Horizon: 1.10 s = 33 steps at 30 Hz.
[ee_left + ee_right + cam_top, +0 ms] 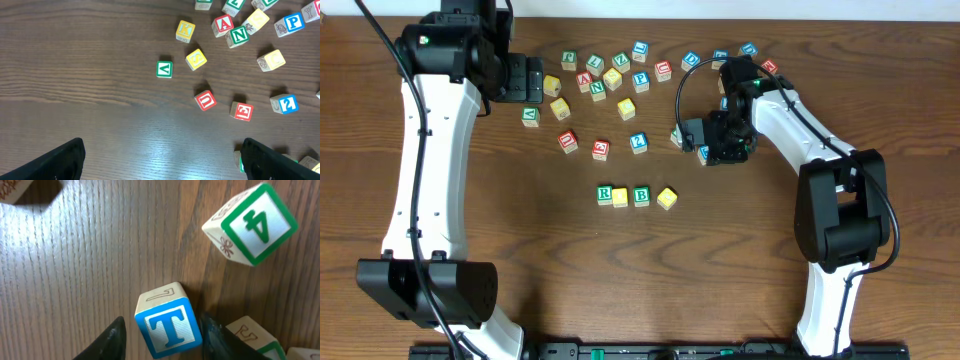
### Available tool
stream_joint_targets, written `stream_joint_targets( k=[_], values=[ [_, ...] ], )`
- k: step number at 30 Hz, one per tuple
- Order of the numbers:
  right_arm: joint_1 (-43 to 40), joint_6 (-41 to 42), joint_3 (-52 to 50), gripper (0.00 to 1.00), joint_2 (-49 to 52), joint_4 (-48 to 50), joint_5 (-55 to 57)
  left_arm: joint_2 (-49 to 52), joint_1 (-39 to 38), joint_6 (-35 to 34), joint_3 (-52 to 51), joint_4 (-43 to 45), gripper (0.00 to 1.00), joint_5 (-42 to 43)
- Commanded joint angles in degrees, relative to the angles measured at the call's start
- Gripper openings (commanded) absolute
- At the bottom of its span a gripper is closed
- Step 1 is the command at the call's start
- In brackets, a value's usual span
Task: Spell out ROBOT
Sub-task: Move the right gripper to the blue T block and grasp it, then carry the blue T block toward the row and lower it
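Next, my right gripper puts the blue T down nearby, then brings that yellow block (667, 198) at the row's end closer, because it slants apart from the green B (654, 197).
A row of four blocks lies mid-table: green R (605, 193), a yellow block (620, 196), green B (641, 195) and a yellow block (666, 198). A blue T block (167, 325) sits on the table between the fingers of my right gripper (165, 342). The right finger is against it and a gap shows on the left side. In the overhead view the T block (703, 156) is at the right gripper (711, 150), right of the row. My left gripper (165, 165) is wide open and empty above bare table, at the back left (525, 80).
Several loose letter blocks are scattered at the back of the table (610, 75). A green 4 block (255, 225) and another green-edged block (250, 337) lie close to the T. A green V (164, 69), red U (205, 100) and blue 2 (285, 103) lie ahead of the left gripper.
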Motion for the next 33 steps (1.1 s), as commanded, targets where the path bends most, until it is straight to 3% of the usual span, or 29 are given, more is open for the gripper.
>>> stream_joint_targets(
  k=[1, 4, 7, 10, 17, 20, 26, 33],
  values=[
    [0.4, -0.6, -1.2, 0.41, 0.6, 0.7, -2.3, 0.2, 0.0, 0.5, -0.1, -0.2, 0.98, -0.3],
    [0.5, -0.6, -2.9, 0.39, 0.6, 2.7, -2.3, 0.2, 0.0, 0.5, -0.1, -0.2, 0.98, -0.3],
    [0.7, 0.8, -3.6, 0.30, 0.6, 2.9, -2.3, 0.2, 0.0, 0.5, -0.1, -0.2, 0.97, -0.3],
    [0.8, 8.4, -3.6, 0.24, 0.6, 4.6, -2.4, 0.2, 0.0, 0.5, -0.1, -0.2, 0.97, -0.3],
    [3.8, 54.4, -3.6, 0.26, 0.6, 9.2, -2.3, 0.2, 0.0, 0.5, -0.1, -0.2, 0.98, -0.3],
    [4.9, 66.1, -3.6, 0.21, 0.6, 6.6, -2.3, 0.2, 0.0, 0.5, -0.1, -0.2, 0.98, -0.3],
    [7.7, 76.8, -3.6, 0.26, 0.6, -3.9, 1.2, 0.2, 0.0, 0.5, -0.1, -0.2, 0.98, -0.3],
    [9.0, 83.8, -3.7, 0.23, 0.6, -6.6, 4.6, 0.2, 0.0, 0.5, -0.1, -0.2, 0.98, -0.3]
  ],
)
